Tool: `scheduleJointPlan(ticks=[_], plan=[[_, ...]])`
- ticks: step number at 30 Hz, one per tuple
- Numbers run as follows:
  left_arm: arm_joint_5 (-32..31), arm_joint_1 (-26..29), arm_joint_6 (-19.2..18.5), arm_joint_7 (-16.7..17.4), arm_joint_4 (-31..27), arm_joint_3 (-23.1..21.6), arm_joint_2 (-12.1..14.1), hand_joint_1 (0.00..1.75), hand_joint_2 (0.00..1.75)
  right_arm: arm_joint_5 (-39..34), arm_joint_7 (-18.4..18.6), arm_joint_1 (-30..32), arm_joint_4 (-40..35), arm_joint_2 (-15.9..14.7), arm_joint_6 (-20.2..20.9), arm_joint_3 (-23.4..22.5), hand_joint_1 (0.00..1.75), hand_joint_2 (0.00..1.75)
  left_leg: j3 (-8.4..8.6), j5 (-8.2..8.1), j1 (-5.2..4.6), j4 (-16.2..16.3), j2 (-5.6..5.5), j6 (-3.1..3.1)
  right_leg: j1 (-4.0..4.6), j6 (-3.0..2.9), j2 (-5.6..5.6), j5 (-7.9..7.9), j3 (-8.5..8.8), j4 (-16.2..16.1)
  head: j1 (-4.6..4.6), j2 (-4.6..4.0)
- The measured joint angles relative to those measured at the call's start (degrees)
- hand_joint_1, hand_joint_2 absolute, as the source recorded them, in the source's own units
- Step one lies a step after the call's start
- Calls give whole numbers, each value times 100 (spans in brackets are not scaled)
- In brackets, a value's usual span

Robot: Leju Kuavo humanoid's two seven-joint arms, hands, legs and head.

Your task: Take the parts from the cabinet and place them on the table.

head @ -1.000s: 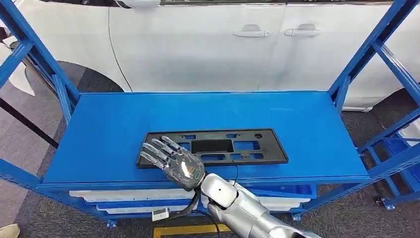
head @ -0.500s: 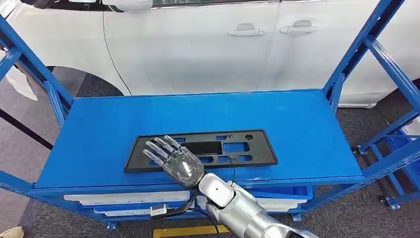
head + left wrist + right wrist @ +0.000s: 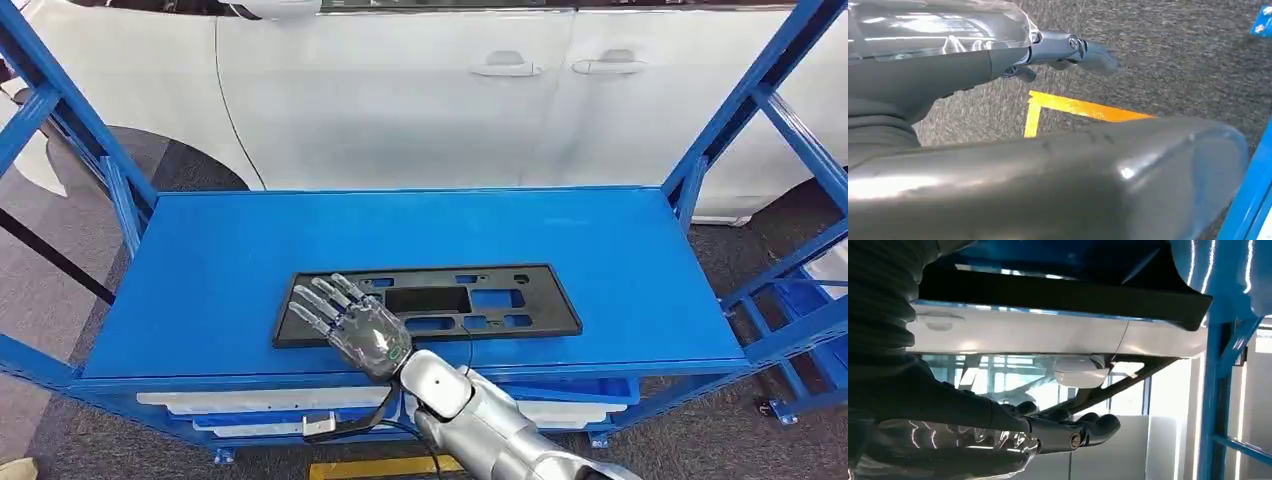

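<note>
The middle opening (image 3: 428, 299) is black, while other cut-outs show blue shelf. So I should expect a deep, closed pocket under the black plastic frame (image 3: 547, 304).
A flat black plastic frame with several cut-outs (image 3: 500, 300) lies on the blue top shelf (image 3: 620, 250) near its front edge. My right hand (image 3: 350, 322) comes in from below and lies over the frame's left end, fingers spread, holding nothing. The right wrist view has the same hand (image 3: 998, 430) stretched out, with the frame's dark edge (image 3: 1073, 295) close by. My left hand (image 3: 938, 75) hangs beside my body over the grey carpet, fingers apart and empty.
Blue rack uprights stand at the left (image 3: 70, 110) and right (image 3: 740, 110) ends of the shelf. A white car (image 3: 420, 90) is parked right behind it. White and blue plastic bins sit on a lower shelf. Yellow tape (image 3: 1078, 107) marks the floor.
The head view swayed slightly and then back. My right hand stays spread over the frame's left end, and the frame has not moved on the shelf.
</note>
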Motion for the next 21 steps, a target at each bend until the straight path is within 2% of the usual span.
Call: scheduleJointPlan(ticks=[1, 3, 4, 5, 6, 7, 8, 9, 10, 11, 12, 13, 14, 15, 16, 18, 19, 20, 21], plan=[[0, -1, 0, -2, 0, 0, 0, 0, 0, 0, 0, -1, 2, 0, 0, 0, 0, 175, 10, -5, 0, 2, -7, -4, 1, -19, 0, 230, 150, -334, 0, 0], [-2, -3, 0, 0, 2, 0, -4, 0, 0, 0, 0, -15, 4, 2, 0, -2, 0, 175, 51, -22, -5, 1, -17, -27, 13, -99, 0, 764, 681, -1429, 0, 0], [-2, -3, 0, -2, 2, 0, -15, 0, 0, 0, 0, -26, 4, 2, 0, -2, 0, 175, 47, -32, -9, 3, -17, -47, 38, -146, 0, 748, 817, -1715, 0, 0], [-2, -9, 0, 0, 2, 0, -17, 0, 0, 0, 0, -33, 4, 7, 0, -2, 3, 175, 29, -40, -42, 27, -18, -82, 59, -143, -4, 751, 821, -1774, 0, 0], [-2, -5, 0, -2, 2, 0, -15, 0, 0, 0, 0, -30, 4, 7, 0, -2, 133, 175, 26, -38, -20, 13, -13, -122, 74, -148, 6, 751, 805, -1762, 0, 0], [-7, -4, -4, -4, 2, 0, -15, 0, 0, 75, 77, -30, 9, 2, 64, -4, 133, 175, 36, -34, -20, -8, -9, -155, 82, -164, 16, 743, 799, -1761, 0, 0], [-42, -9, -44, -31, 2, -2, -13, 0, 0, 316, 373, -93, 81, -90, 333, -55, 133, 175, 59, -27, -34, -19, -6, -194, 61, -207, 21, 766, 797, -1801, 0, 0], [-68, -7, -77, -57, 2, -15, 20, 0, 0, 459, 813, -179, 274, -281, 613, -162, 133, 175, 28, -64, -21, 16, 8, -208, 7, -229, 6, 808, 847, -1865, 0, 0], [-85, -30, -127, -79, 2, -37, 20, 0, 0, 420, 1446, -261, 573, -510, 605, -359, 133, 175, -21, -181, -30, 159, 7, -219, -4, -244, -25, 812, 881, -1892, 0, 0], [-101, -48, -153, -83, 4, -50, 17, 0, 0, 349, 1820, -362, 784, -725, 452, -561, 159, 175, -163, -360, -30, 452, 3, -230, -6, -245, -101, 812, 891, -1897, 0, 0], [-103, -33, -157, -83, 4, -59, 26, 0, 0, 275, 2147, -521, 1030, -1024, 257, -858, 171, 175, -414, -619, -10, 980, 7, -253, 1, -251, -174, 808, 892, -1896, 0, 0], [-109, 14, -157, -83, 4, -72, 55, 0, 0, 240, 2194, -665, 1225, -1229, 203, -1068, 173, 175, -617, -803, 6, 1430, 9, -273, 3, -256, -199, 804, 887, -1895, 0, 0], [-109, 85, -160, -83, 7, -85, 59, 0, 0, 275, 2179, -806, 1463, -1473, 173, -1202, 173, 175, -755, -884, 29, 1772, 12, -296, 4, -257, -202, 805, 883, -1893, 0, 0], [-109, 137, -160, -85, 6, -92, 72, 0, 0, 319, 2218, -868, 1614, -1551, 175, -1256, 173, 175, -738, -815, 52, 1786, 16, -304, 4, -251, -174, 809, 883, -1890, 0, 0], [-107, 147, -157, -87, 4, -92, 81, 0, 0, 371, 2247, -885, 1713, -1576, 175, -1311, 175, 175, -588, -620, 66, 1519, 16, -307, -4, -247, -114, 810, 887, -1877, -2, 0], [-109, 95, -157, -94, 4, -103, 105, 0, 0, 450, 2326, -906, 1838, -1598, 195, -1414, 175, 175, -47, -84, 80, 456, 18, -294, -28, -195, -32, 783, 898, -1820, -2, 0], [-111, 72, -160, -94, 4, -107, 107, 0, 0, 472, 2334, -946, 1882, -1600, 199, -1460, 175, 175, 123, -122, 74, 146, 14, -260, -33, -159, -17, 769, 896, -1798, 0, 0], [-123, 40, -157, -96, 4, -109, 107, 0, 0, 481, 2352, -967, 1930, -1613, 201, -1480, 175, 175, 142, -150, 36, 32, 11, -239, 11, -112, -1, 754, 872, -1752, 0, 0], [-118, 8, -157, -103, 7, -111, 105, 0, 0, 485, 2369, -986, 1974, -1665, 199, -1521, 169, 175, 130, -139, 34, 67, -9, -183, 6, -65, 6, 775, 864, -1770, 0, 0]])
